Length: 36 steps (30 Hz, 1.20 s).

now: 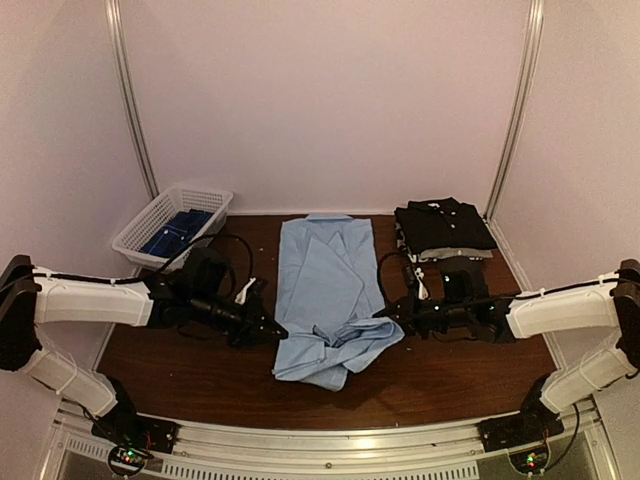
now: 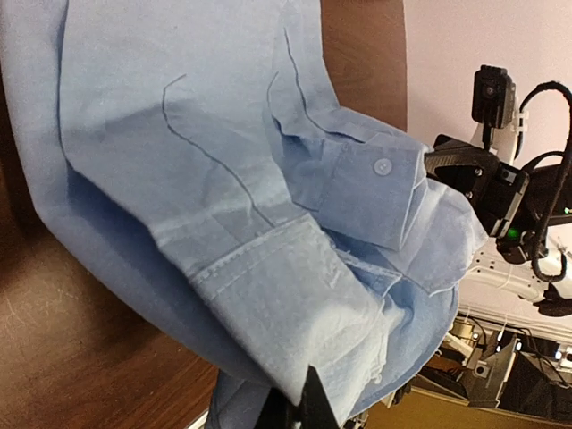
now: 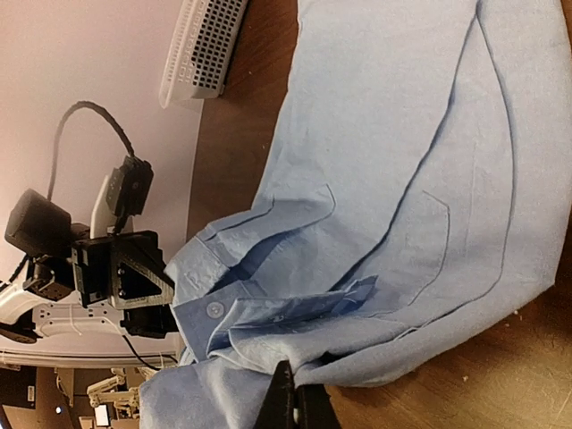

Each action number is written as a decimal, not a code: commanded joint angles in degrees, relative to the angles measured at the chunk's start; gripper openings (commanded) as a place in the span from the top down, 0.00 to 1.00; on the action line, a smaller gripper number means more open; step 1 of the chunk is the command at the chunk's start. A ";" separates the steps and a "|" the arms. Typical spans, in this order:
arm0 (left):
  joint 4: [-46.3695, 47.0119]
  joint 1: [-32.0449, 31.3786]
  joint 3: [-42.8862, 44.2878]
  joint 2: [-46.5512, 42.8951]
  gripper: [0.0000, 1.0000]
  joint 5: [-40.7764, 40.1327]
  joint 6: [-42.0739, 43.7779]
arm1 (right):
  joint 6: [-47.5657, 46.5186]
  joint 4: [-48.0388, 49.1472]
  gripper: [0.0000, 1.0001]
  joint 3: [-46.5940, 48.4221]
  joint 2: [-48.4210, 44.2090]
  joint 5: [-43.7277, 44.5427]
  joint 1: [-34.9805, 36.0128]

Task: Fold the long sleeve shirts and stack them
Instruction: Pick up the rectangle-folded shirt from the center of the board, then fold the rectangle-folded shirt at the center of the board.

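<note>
Both grippers are pinching the shirt's near end at opposite edges, so my right gripper should go on carrying it toward the collar until it lies over the flat body.
A light blue long sleeve shirt lies lengthwise at the middle of the table, its near end bunched with the sleeves and cuffs folded over. My left gripper is shut on the shirt's near left edge; the left wrist view shows the cloth pinched at the fingertips. My right gripper is shut on the near right edge, with the fabric caught between its jaws. A folded black shirt sits on a grey-white patterned one at the back right.
A white mesh basket with dark blue cloth inside stands at the back left. Black cables loop in the air above both wrists. Walls close in the back and sides.
</note>
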 commanded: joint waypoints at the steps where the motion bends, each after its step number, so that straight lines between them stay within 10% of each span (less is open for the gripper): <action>1: 8.07 2.60 3.63 2.00 1.00 3.28 -6.31 | -0.63 3.89 1.00 4.51 2.92 0.02 -2.05; 18: 23.07 13.57 11.09 25.34 1.00 1.43 -11.38 | 1.09 16.85 1.00 17.82 27.87 -1.40 -12.25; 36: 20.14 14.73 13.38 28.34 1.00 0.13 -7.85 | 2.95 20.15 1.00 13.16 28.44 1.63 -13.94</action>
